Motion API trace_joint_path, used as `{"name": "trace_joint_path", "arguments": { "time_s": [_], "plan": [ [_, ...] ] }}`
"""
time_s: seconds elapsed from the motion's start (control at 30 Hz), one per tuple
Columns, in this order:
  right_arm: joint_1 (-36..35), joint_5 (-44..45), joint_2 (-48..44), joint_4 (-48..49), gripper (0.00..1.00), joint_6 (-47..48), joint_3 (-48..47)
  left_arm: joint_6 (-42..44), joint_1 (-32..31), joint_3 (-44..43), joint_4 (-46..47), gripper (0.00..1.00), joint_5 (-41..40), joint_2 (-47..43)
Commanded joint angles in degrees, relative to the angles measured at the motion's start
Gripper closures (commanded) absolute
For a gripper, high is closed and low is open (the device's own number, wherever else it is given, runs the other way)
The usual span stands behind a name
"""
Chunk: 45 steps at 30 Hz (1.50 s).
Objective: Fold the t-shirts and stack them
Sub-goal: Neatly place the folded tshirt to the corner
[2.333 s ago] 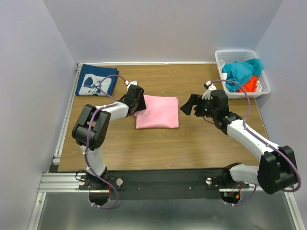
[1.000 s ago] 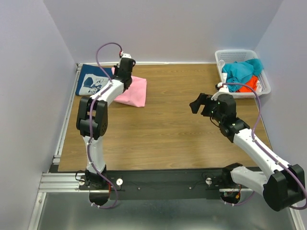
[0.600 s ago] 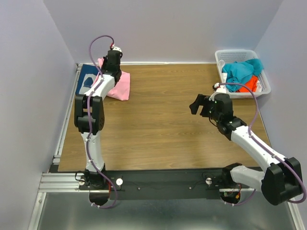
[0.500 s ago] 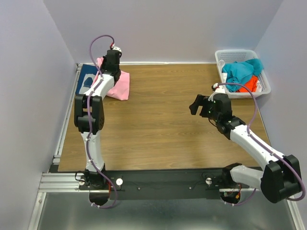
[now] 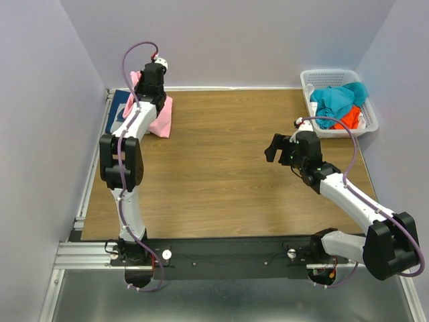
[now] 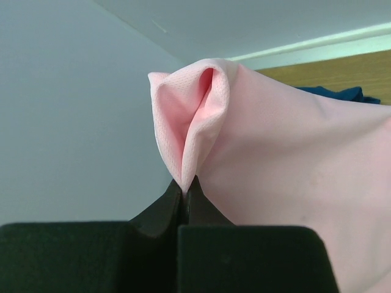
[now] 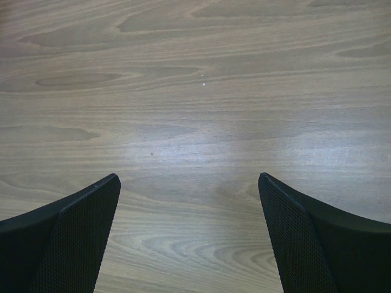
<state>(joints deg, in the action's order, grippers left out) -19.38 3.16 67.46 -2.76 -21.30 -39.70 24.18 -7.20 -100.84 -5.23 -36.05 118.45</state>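
Note:
The pink t-shirt's hanging end (image 5: 163,121) goes past the navy blue t-shirt and onto the wood, so next my left gripper lifts that end back over the stack (image 5: 119,111).
My left gripper (image 5: 149,75) is shut on a pinched edge of the folded light pink t-shirt (image 5: 161,117), which hangs from it at the table's far left corner. In the left wrist view the pink t-shirt (image 6: 287,165) bunches up from between my closed fingertips (image 6: 183,186). The navy blue t-shirt (image 5: 119,111) lies flat under and behind the pink one, mostly covered; a sliver of the navy t-shirt (image 6: 336,93) shows past the pink cloth. My right gripper (image 5: 273,146) stands open over bare wood at mid right, and in its own view the gripper (image 7: 189,183) has nothing between its fingers.
A white basket (image 5: 335,75) at the far right corner holds teal and orange clothes (image 5: 338,100). The grey side wall (image 5: 47,100) stands close to the left arm. A metal rail (image 5: 87,188) runs along the table's left edge.
My left gripper has carried the pink t-shirt from the table's middle to the far left corner, over the navy one, and raised it. The right arm has drawn back slightly, still open.

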Motion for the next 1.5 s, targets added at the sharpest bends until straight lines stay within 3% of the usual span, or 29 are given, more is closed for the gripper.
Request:
{"name": "trace_joint_path", "arguments": {
  "time_s": [0.0, 0.5, 1.3, 1.47],
  "plan": [
    [0.22, 1.50, -0.05, -0.57, 0.00, 0.65, -1.08, -0.80, 0.52, -0.59, 3.74, 1.00, -0.52, -7.00],
    [0.22, 0.80, -1.45, -1.10, 0.00, 0.29, -0.99, 1.04, 0.96, 0.29, 4.44, 1.00, 2.12, -7.71],
    [0.22, 1.32, 1.01, -2.86, 0.00, -0.94, -2.31, 9.92, 8.70, -10.96, 7.08, 1.00, 15.22, 8.19],
    [0.22, 1.94, 0.57, -3.91, 0.00, -0.85, -3.01, 9.83, 9.49, -14.37, 6.73, 1.00, 14.78, 12.31]
  ]
}}
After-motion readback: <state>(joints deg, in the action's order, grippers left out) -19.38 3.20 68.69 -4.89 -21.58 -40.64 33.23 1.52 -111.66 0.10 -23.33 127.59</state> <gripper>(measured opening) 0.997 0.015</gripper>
